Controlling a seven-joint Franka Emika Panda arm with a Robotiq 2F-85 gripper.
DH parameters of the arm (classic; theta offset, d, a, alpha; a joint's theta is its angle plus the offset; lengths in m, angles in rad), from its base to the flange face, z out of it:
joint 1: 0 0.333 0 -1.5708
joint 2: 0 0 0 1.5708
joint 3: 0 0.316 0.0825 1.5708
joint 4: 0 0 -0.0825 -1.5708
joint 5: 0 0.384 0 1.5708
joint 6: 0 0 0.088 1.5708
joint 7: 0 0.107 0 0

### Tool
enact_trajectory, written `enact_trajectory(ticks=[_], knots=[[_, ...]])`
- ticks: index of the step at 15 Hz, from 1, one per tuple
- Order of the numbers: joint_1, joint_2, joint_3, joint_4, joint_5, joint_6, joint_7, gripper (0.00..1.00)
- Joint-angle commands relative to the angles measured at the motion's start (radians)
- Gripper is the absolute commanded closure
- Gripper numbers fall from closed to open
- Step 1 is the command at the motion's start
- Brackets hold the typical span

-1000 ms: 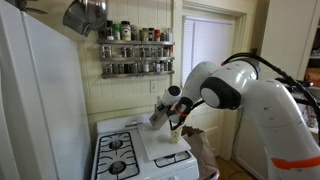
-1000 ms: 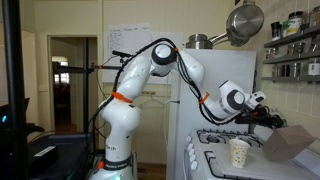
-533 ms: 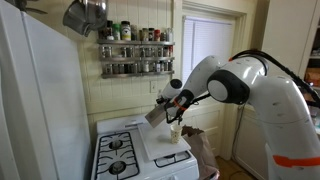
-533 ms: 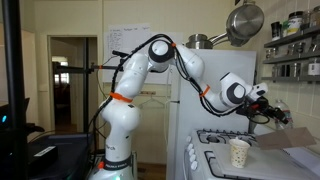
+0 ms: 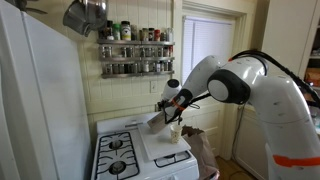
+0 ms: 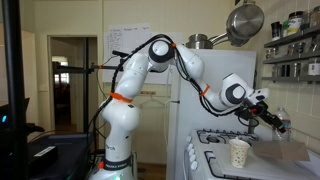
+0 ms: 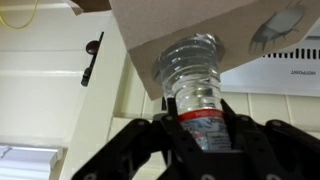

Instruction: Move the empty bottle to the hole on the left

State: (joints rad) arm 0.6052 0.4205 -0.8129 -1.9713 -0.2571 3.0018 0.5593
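The robot's gripper should pull the bottle clear and let the box come to rest flat before going to the hole, because the box is tilted up on the bottle's far end (image 7: 188, 52).
In the wrist view my gripper (image 7: 198, 112) is shut on a clear plastic bottle (image 7: 197, 85) with a red label band. The bottle's far end sits inside an opening in a greyish-beige cardboard box (image 7: 180, 25) that fills the top of that view. In both exterior views the gripper (image 5: 171, 107) (image 6: 272, 120) is above the stove, with the tilted beige box (image 5: 156, 120) (image 6: 288, 149) at its tip. The bottle itself shows at the gripper's fingers in the second exterior view, just above the box. A separate hole shows in the box, to the right of the bottle in the wrist view.
A cream paper cup (image 5: 175, 131) (image 6: 238, 152) stands on a white board (image 5: 163, 150) on the white stove (image 5: 118, 152), just beside the gripper. A spice rack (image 5: 135, 52) and a hanging pot (image 5: 84, 15) are on the wall. A white fridge (image 5: 35, 100) stands alongside.
The gripper has swung with the box: the box has tipped flatter and dropped lower toward the stove top. The grip has not changed.
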Motion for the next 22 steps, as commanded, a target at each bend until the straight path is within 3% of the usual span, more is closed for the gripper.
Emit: enact_trajectory(ticks=[1,5,9,11,16,18,22], knots=[[-0.002,-0.004,0.010,0.006,0.026,-0.064,0.033,0.84],[-0.027,-0.010,0.052,-0.043,0.028,0.048,0.023,0.84],[-0.021,0.002,0.033,-0.085,0.010,0.313,0.046,0.84],[-0.031,-0.002,0.040,-0.103,0.021,0.388,0.049,0.84],[-0.069,-0.034,0.079,-0.109,0.016,0.314,0.085,0.84],[-0.112,-0.054,0.138,-0.110,-0.001,0.302,0.085,0.84],[-0.231,-0.063,0.331,-0.089,-0.006,0.276,0.085,0.84]])
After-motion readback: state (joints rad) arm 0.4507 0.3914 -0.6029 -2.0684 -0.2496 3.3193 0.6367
